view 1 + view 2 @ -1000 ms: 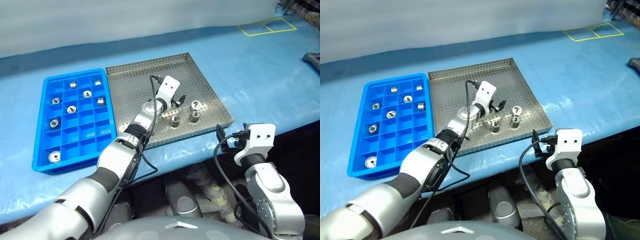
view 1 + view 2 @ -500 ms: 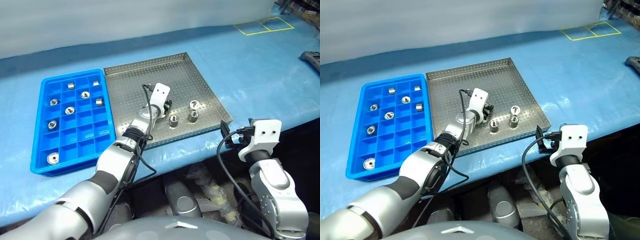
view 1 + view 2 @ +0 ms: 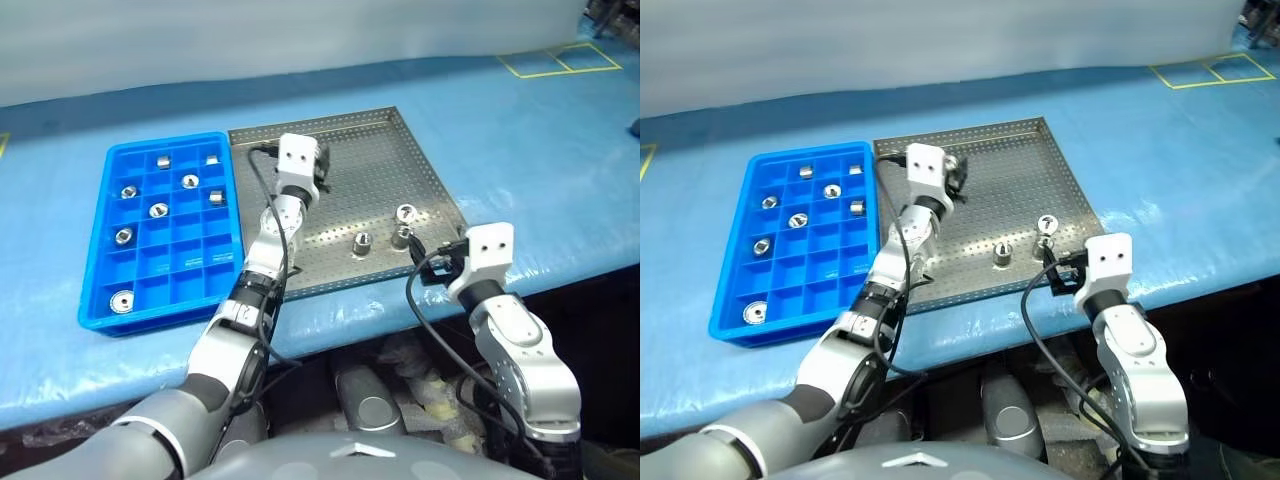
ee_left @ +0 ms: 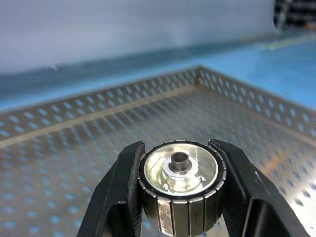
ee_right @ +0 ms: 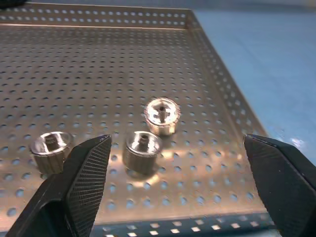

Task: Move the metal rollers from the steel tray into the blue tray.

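Observation:
My left gripper should keep carrying the roller until it hangs over an empty compartment in the blue tray (image 3: 153, 262), because the gripper is holding the metal roller upright (image 4: 181, 185) by its sides.
The steel tray (image 3: 372, 180) lies on the blue table, with the blue tray (image 3: 186, 270) just to its left. My left gripper (image 3: 318, 172) hovers over the steel tray's back left part, shut on a metal roller (image 4: 180, 185) clamped between both fingers. Three more metal rollers (image 5: 161, 115) (image 5: 142, 148) (image 5: 49, 148) stand near the steel tray's front right corner. My right gripper (image 3: 426, 266) hangs open at that tray's front edge, pointing at them, its fingers (image 5: 79, 182) wide apart. Several rollers (image 3: 158, 210) sit in the blue tray's compartments.
Yellow tape squares (image 3: 572, 60) mark the tablecloth at the back right. A dark object (image 3: 635, 126) pokes in at the right edge. The table's front edge runs just below both trays.
My left gripper closed on a roller near the tray's front, lifted it and swung back and left. The right gripper came closer to the tray's front edge. The camera view also shifted.

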`<act>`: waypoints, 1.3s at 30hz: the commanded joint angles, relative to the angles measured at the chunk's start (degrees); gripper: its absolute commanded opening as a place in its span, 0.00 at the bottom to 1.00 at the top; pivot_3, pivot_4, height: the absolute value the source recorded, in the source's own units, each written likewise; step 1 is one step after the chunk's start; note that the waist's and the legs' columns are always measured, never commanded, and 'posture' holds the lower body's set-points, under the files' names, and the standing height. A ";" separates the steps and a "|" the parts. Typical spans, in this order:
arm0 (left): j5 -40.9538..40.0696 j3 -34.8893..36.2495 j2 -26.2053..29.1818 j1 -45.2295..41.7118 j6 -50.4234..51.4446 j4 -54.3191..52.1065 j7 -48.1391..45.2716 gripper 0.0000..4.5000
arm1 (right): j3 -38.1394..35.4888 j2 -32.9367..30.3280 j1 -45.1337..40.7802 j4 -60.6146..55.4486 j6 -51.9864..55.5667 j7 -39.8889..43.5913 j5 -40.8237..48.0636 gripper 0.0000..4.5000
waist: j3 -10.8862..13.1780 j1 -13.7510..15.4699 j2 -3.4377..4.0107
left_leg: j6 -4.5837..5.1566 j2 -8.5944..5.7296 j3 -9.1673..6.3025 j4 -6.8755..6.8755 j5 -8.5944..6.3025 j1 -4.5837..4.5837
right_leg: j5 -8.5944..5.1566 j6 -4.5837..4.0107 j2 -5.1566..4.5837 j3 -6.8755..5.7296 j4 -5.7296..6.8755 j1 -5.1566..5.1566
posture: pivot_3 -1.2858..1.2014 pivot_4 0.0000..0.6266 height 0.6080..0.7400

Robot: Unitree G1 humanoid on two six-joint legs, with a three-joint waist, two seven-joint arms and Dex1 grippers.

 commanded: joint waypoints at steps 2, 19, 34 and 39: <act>4.10 1.60 -1.71 7.12 5.70 -17.54 10.72 0.39 | 2.96 -0.35 -4.53 3.33 -1.84 2.47 -0.02 1.00 | 0.00 3.38 0.01 | 0.00 0.00 -0.03 -0.01 0.00 0.01 | 0.01 -0.02 0.04 0.01 0.01 -0.01 | 0.50 0.24 1.00; 2.37 0.13 2.71 30.77 25.70 -48.27 5.61 0.39 | 8.74 0.46 -10.33 11.07 -3.63 6.39 -0.05 1.00 | 0.02 15.18 -0.01 | -0.04 -0.01 -0.20 0.20 0.02 -0.06 | -0.14 -0.53 -0.06 -0.39 -0.05 0.10 | 0.57 0.24 1.00; 5.20 1.99 2.85 30.89 29.67 -47.59 10.52 0.46 | 8.65 -0.02 -10.51 11.43 -3.71 6.79 -0.78 1.00 | 0.02 15.58 -0.01 | -0.04 0.01 -0.22 0.20 0.03 -0.05 | -0.16 -0.59 -0.06 -0.44 -0.03 0.10 | 0.57 0.24 1.00; -2.08 2.02 4.06 27.49 23.06 -47.67 0.79 0.68 | 6.82 0.47 -10.00 10.53 -3.60 5.62 -0.36 1.00 | 0.02 15.60 -0.01 | -0.05 0.01 -0.22 0.21 0.03 -0.06 | -0.17 -0.59 -0.06 -0.46 -0.03 0.10 | 0.56 0.24 1.00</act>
